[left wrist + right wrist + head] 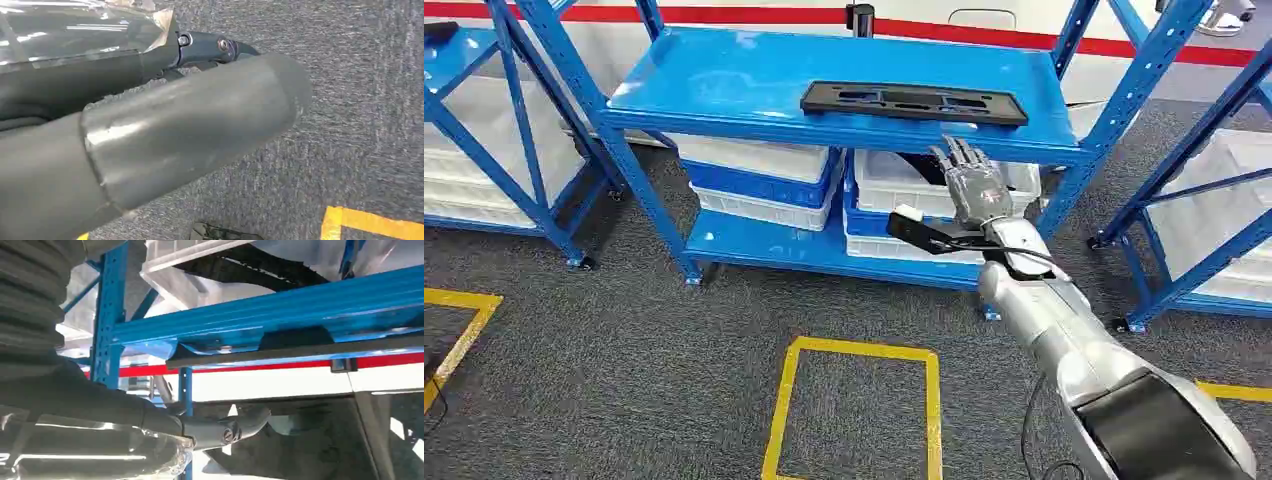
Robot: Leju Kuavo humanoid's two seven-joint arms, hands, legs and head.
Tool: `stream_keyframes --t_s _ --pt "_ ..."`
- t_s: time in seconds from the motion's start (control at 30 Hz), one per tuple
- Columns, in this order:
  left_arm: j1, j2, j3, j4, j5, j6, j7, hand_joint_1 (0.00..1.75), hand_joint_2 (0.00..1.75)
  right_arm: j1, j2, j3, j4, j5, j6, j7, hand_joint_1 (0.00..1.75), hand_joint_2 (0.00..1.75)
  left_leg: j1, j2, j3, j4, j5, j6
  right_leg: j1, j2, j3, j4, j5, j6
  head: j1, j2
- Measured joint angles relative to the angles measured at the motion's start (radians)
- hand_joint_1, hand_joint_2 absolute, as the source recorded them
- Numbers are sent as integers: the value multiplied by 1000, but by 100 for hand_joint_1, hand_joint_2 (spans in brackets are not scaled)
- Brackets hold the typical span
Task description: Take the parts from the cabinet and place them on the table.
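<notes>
The robot's right gripper reaches near one end (1006, 110) of the long black part (912, 103), so the part's longer end will tilt down stiffly when the robot carries it.
A long flat black part (914, 102) lies on the top shelf of the blue cabinet (754, 80), near its front edge. My right hand (972, 180) is raised just below and in front of that shelf edge, fingers spread and holding nothing. The right wrist view looks along the shelf edge, where the black part (300, 347) shows as a thin dark strip, with the hand's fingers (220, 432) stretched toward it. My left hand (165, 120) hangs over the grey carpet with its thumb extended; nothing is in it.
White and blue bins (764, 175) sit on the cabinet's lower shelf. More blue racks (494, 150) with white bins stand at left and right (1204, 200). Yellow tape (854, 400) marks a rectangle on the grey carpet.
</notes>
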Motion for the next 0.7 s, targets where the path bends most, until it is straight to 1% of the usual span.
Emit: stream_keyframes --t_s 0.13,0.23,0.33,0.37,0.4,0.43,0.47,0.5,0.53,0.57,0.6,0.63,0.67,0.7 --pt "0 2 6 0 8 -14 -16 0 0 0 9 -2 0 11 1 -5 0 175 0 0 -2 1 0 0 -4 0 0 0 0 0 0 0" --pt "0 4 15 0 12 -8 -18 0 0 0 15 -2 0 20 3 -6 0 175 -2 -1 -2 2 0 1 -6 0 0 0 1 1 0 0" --pt "0 8 18 0 17 -7 -21 0 0 0 18 -3 0 20 2 -6 0 175 -6 0 -3 3 -1 3 -11 0 -1 -2 3 5 0 0" --pt "0 8 21 0 17 -7 -21 0 0 0 19 -5 0 20 2 -6 0 175 -7 0 -4 3 -1 6 -12 1 -1 -6 4 7 0 0" --pt "0 9 23 0 19 -8 -21 0 0 0 19 -5 0 20 2 -7 0 175 -8 0 -6 -1 1 11 -11 2 2 4 12 17 0 0" --pt "-1 9 24 0 20 -10 -22 0 0 0 19 -5 0 23 2 -8 0 175 -7 2 -6 -4 0 18 -4 3 2 5 14 23 0 0" --pt "-1 9 26 0 21 -14 -23 0 0 0 18 -7 0 26 2 -8 0 175 2 4 6 -16 6 25 0 1 -12 12 7 21 0 0" --pt "0 8 28 0 22 -16 -24 0 0 -1 18 -8 0 26 2 -9 0 175 3 6 10 -21 7 29 -6 -10 -24 36 -1 21 2 0" --pt "0 8 31 0 24 -18 -25 0 0 -5 18 -8 0 26 2 -10 0 175 5 10 9 -22 7 31 -4 -16 -56 89 -19 17 5 0" --pt "0 8 32 0 26 -18 -26 0 0 -6 20 -9 0 26 2 -13 0 175 6 13 9 -22 7 32 -4 -16 -98 163 -44 14 6 0" --pt "0 8 32 0 26 -18 -27 0 0 -4 20 -9 0 26 2 -16 0 175 6 16 9 -22 6 32 -7 -17 -144 243 -67 16 4 0" --pt "0 7 32 0 26 -18 -28 0 0 2 19 -10 0 26 2 -16 0 175 6 16 10 -21 4 30 -9 -18 -182 302 -80 19 5 0" --pt "1 7 32 0 26 -18 -28 0 0 7 18 -11 0 26 2 -16 0 175 9 17 12 -21 2 27 -13 -19 -198 312 -73 27 5 0" --pt "2 7 33 0 26 -18 -28 0 0 10 17 -14 0 25 2 -16 0 175 13 17 16 -21 -3 21 -17 -21 -192 274 -49 35 5 0"
